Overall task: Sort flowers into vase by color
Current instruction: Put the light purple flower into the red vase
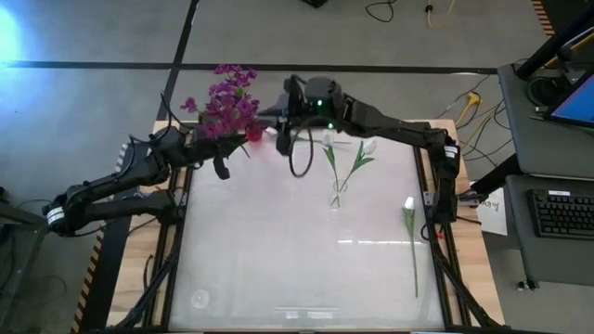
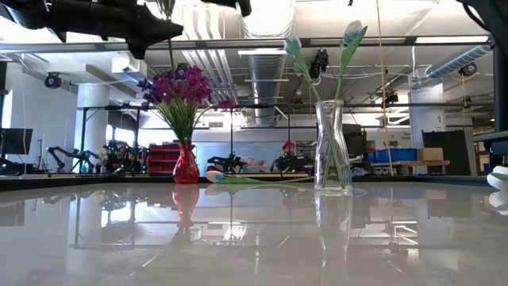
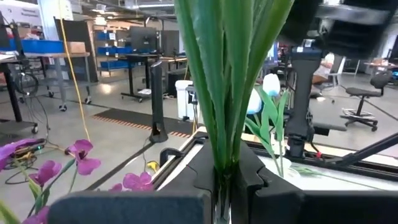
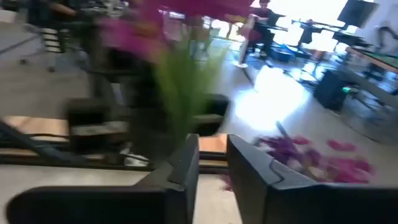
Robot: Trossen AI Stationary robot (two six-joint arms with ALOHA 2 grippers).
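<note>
I should take the purple flower near its blossoms [image 4: 177, 15] with my right gripper before my left gripper steadies the red vase, because my left gripper is pinching the purple flower's stalk [image 3: 226, 140].
A red vase [image 1: 252, 134] [image 2: 186, 165] near the table's far edge holds a bunch of purple flowers [image 1: 228, 102] [image 2: 176, 86]. A clear vase [image 1: 338, 193] [image 2: 332, 151] holds two white tulips [image 1: 369, 146] [image 2: 351, 32] by their stalks. Another white tulip [image 1: 409, 234] lies flat near the table's right edge. My left gripper [image 1: 220, 160] [image 3: 227, 165] is just left of the red vase, shut on a green flower stalk. My right gripper [image 1: 278, 137] [image 4: 213, 152] hovers right of the red vase, open and holding nothing. My left gripper pinches a flower's green stalk and leaves [image 3: 225, 134] between its two fingers [image 3: 205, 177]. The blossom is outside the wrist view. In the low view a thin stalk [image 2: 169, 56] runs down from the arm into the purple bunch; where its lower end rests is hidden.
A green stem [image 2: 255, 180] lies on the table between the two vases. A black cable loop [image 1: 299, 160] hangs below the right arm. Frame rails [image 1: 434, 199] run along the table's sides. The glossy tabletop [image 1: 278, 260] stretches toward the near edge.
</note>
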